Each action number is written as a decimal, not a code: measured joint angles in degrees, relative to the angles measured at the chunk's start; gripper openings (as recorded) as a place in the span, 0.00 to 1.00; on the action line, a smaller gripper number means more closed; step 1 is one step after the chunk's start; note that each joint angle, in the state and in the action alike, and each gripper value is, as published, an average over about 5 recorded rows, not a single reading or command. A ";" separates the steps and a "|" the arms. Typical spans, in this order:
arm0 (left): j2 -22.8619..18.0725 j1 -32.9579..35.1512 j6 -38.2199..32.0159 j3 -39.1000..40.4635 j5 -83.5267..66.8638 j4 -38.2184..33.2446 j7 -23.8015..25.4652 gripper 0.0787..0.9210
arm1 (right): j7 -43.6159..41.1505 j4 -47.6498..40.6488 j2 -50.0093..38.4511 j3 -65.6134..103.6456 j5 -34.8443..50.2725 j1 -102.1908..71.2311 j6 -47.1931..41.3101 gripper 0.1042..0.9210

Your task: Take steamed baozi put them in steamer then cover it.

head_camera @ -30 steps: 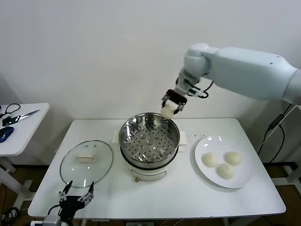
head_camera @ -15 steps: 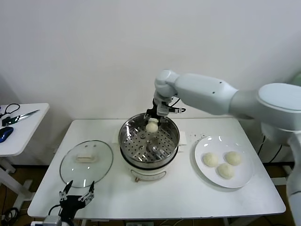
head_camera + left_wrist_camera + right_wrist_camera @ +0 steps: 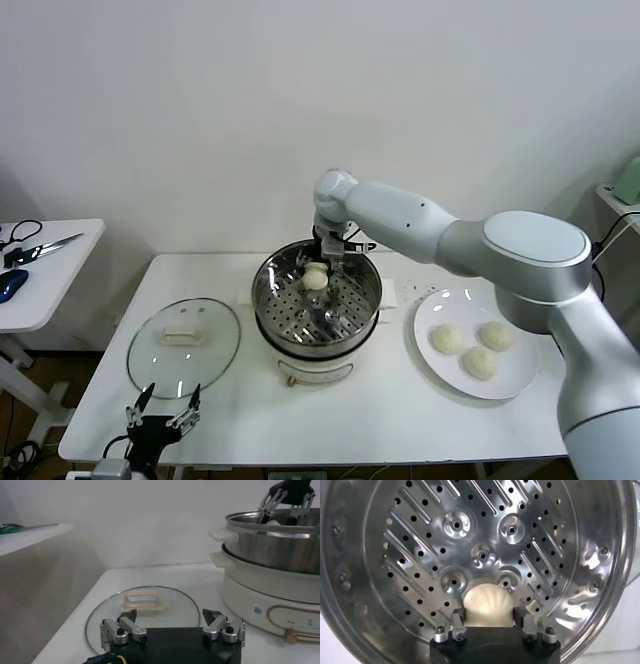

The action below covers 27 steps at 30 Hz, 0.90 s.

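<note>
The baozi [image 3: 447, 339] nearest the steamer has a gap of plate [image 3: 470, 342] showing around it, so that baozi will come away alone when the robot lifts it.
The steel steamer [image 3: 268, 300] on its cream base stands mid-table. My right gripper [image 3: 317, 272] reaches down inside it, shut on one baozi [image 3: 316, 279]. In the right wrist view the baozi [image 3: 487, 604] sits between the fingers just above the perforated tray [image 3: 470, 535]. Three more baozi [image 3: 447, 339] [image 3: 495, 335] [image 3: 480, 363] lie on a white plate [image 3: 525, 380] to the right. The glass cover [image 3: 150, 355] with its white handle lies flat on the table left of the steamer. My left gripper [image 3: 171, 625] is open and empty at the table's front left edge, near the cover [image 3: 150, 611].
A small side table [image 3: 40, 285] at far left holds scissors [image 3: 45, 247] and a dark object. The wall is close behind the table. The steamer's side [image 3: 275, 580] stands right of my left gripper in the left wrist view.
My right arm swung left from above the steamer's back rim and lowered the baozi into the steamer. The left arm has not moved.
</note>
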 measured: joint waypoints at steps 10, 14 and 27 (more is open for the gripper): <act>-0.32 0.87 0.22 -0.06 0.07 -1.35 0.14 0.88 | -6.87 9.40 -10.07 -9.41 24.13 14.32 -4.98 0.88; -0.34 1.13 0.11 0.05 0.15 -1.46 0.15 0.88 | -9.44 14.14 -18.01 -15.32 34.43 19.39 -11.18 0.88; -0.35 1.03 0.00 0.72 0.87 -1.41 0.21 0.88 | -6.11 29.49 -43.08 -23.16 45.20 20.01 -40.10 0.88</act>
